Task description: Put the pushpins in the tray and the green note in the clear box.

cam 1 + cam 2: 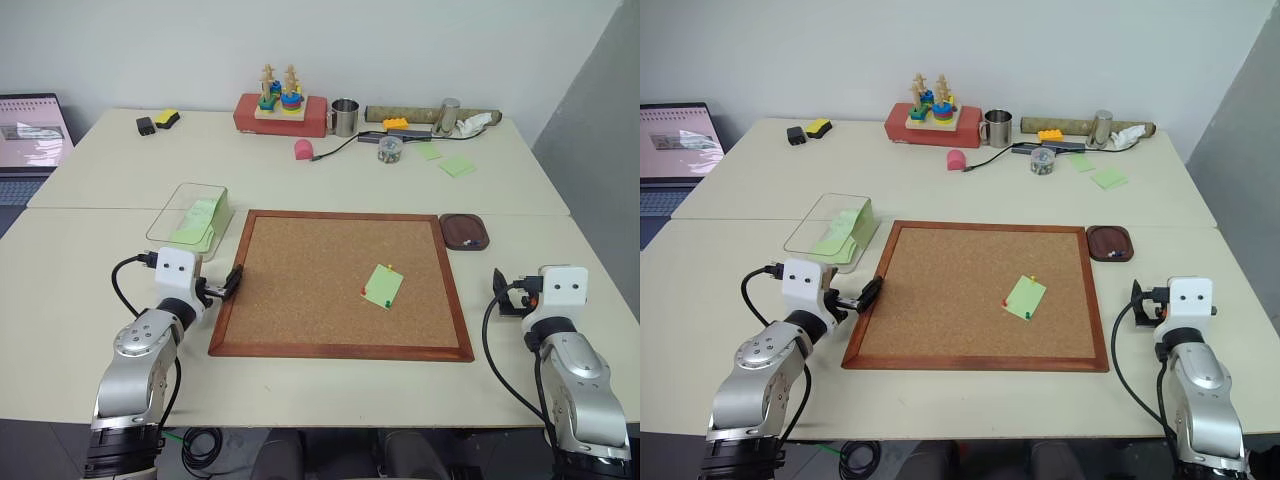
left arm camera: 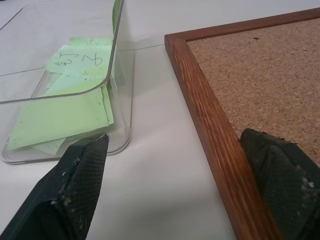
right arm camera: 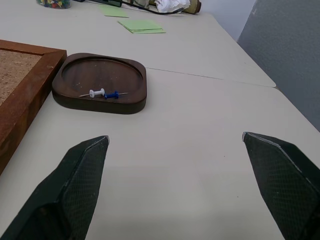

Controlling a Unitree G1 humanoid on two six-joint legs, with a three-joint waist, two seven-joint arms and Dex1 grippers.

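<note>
The green note [image 1: 382, 286] will turn a little but stay in place when the robot pulls out the green pushpin, because the red pushpin [image 1: 364, 291] pins the note's corner.
The green note [image 1: 383, 287] lies on the corkboard, right of its middle. Three pushpins hold it: a yellow one [image 1: 391, 268] at its far edge, a red one [image 1: 363, 292] at its left, a green one [image 1: 387, 306] at its near edge. The brown tray [image 3: 100, 107] sits off the board's far right corner with a white and a blue pin [image 3: 104, 94] inside. The clear box [image 1: 178, 205] at the board's far left holds green papers. My left gripper [image 1: 228, 285] is open, straddling the board's left frame. My right gripper [image 3: 175, 140] is open above bare table, nearer than the tray.
The wood-framed corkboard [image 1: 300, 290] fills the table's middle. At the back stand a red box with a stacking toy [image 1: 283, 112], a metal mug [image 1: 345, 117], a pin jar [image 1: 390, 149] and a pile of green notes [image 1: 457, 165]. A laptop [image 1: 30, 135] is far left.
</note>
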